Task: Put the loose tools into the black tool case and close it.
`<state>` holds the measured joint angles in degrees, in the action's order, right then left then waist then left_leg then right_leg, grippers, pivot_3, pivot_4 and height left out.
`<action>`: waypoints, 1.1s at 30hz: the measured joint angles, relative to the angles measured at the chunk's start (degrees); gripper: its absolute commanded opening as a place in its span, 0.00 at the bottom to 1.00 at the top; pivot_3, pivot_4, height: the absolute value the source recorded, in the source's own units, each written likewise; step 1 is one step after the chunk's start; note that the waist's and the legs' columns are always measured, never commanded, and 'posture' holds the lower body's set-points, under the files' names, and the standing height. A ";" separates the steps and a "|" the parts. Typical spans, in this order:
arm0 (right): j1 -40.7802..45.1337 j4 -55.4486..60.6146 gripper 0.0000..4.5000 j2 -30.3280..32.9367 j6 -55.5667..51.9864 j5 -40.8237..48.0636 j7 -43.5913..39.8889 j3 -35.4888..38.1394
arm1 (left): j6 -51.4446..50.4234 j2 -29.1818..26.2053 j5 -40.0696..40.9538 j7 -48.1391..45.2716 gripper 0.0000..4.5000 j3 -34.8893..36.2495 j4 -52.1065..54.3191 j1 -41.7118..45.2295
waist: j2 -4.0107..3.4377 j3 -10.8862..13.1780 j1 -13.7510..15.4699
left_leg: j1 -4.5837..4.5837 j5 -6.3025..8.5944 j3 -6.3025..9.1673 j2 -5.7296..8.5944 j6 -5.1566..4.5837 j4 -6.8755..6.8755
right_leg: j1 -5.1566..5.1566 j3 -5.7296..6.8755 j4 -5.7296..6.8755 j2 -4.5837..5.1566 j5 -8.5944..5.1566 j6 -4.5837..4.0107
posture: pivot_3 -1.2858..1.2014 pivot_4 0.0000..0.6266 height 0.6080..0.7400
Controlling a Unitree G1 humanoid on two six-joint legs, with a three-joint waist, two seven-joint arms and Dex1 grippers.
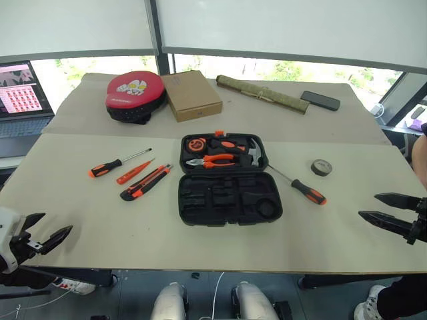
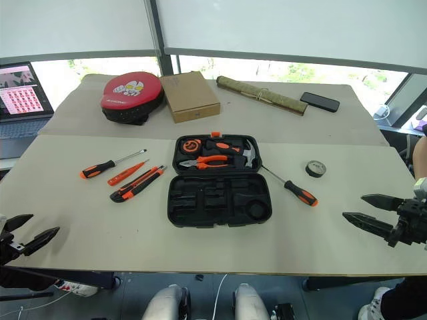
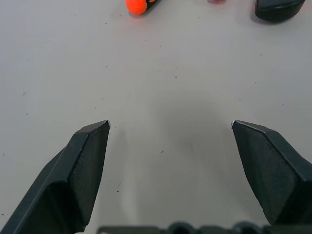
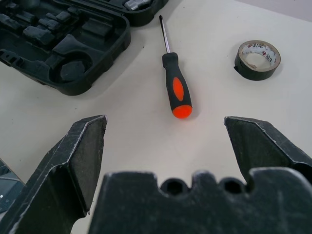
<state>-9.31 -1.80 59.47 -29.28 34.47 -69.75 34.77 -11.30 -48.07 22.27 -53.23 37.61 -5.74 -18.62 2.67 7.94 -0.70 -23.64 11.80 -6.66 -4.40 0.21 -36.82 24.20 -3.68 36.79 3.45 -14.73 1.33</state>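
A long empty slot [image 1: 220, 181] stretches beside the hinge in the near half, so I expect the long screwdriver [image 1: 107, 167] to settle in it lengthwise when I press it down.
The black tool case [image 1: 230, 200] lies open in the middle of the table. Its far half holds pliers, a hammer and a tape measure; the moulded slots of its near half are bare. Left of it lie the loose tools: a long screwdriver [image 1: 119, 163], a short orange screwdriver [image 1: 135, 172] and a utility knife [image 1: 145, 182]. Another screwdriver [image 1: 301, 187] lies right of the case, ahead of my right gripper [image 4: 165, 119]. That right gripper [image 1: 368, 205] hangs open near the table's right edge. My left gripper [image 1: 53, 223] is open over the front left corner, holding nothing.
At the back stand a red-and-black round pad [image 1: 135, 95], a cardboard box [image 1: 191, 95], a rolled mat [image 1: 261, 93] and a phone [image 1: 320, 101]. A tape roll [image 1: 321, 167] lies right of the case. A laptop [image 1: 20, 93] sits far left. A person's arm [image 1: 419, 157] shows at the right edge.
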 measured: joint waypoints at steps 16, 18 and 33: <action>2.38 18.03 1.00 0.10 -7.67 5.24 6.23 2.14 | -7.98 -4.60 -0.37 -0.74 0.95 -12.34 -3.23 21.98 | 0.00 0.01 0.15 | 0.00 -0.02 0.05 0.01 -0.01 -0.01 | 0.01 0.01 0.19 -0.08 0.09 0.16 | 0.52 0.24 1.00; 4.00 23.13 1.00 0.12 -10.82 8.71 7.86 1.80 | -6.61 -5.76 -2.64 -2.92 0.95 -16.90 -9.54 30.41 | 0.00 0.01 0.21 | -0.01 -0.02 0.05 0.04 -0.02 -0.02 | 0.00 0.02 0.19 -0.08 0.08 0.18 | 0.52 0.24 1.00; 15.82 42.18 1.00 0.18 -16.86 23.29 19.19 -7.21 | 12.98 -0.73 -23.94 -6.78 0.95 -39.32 -57.81 68.13 | 0.32 0.16 0.22 | -0.61 0.03 0.27 0.08 -0.10 -0.33 | 0.20 0.30 0.19 -0.08 0.08 0.28 | 0.52 0.24 1.00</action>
<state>6.51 40.38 59.64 -46.14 57.76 -50.56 27.56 1.68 -48.80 -1.68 -60.01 -1.72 -63.55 49.50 2.99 8.09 -0.48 -24.25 11.83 -6.39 -4.32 0.11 -37.15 24.40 -3.38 36.98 3.37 -14.66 1.61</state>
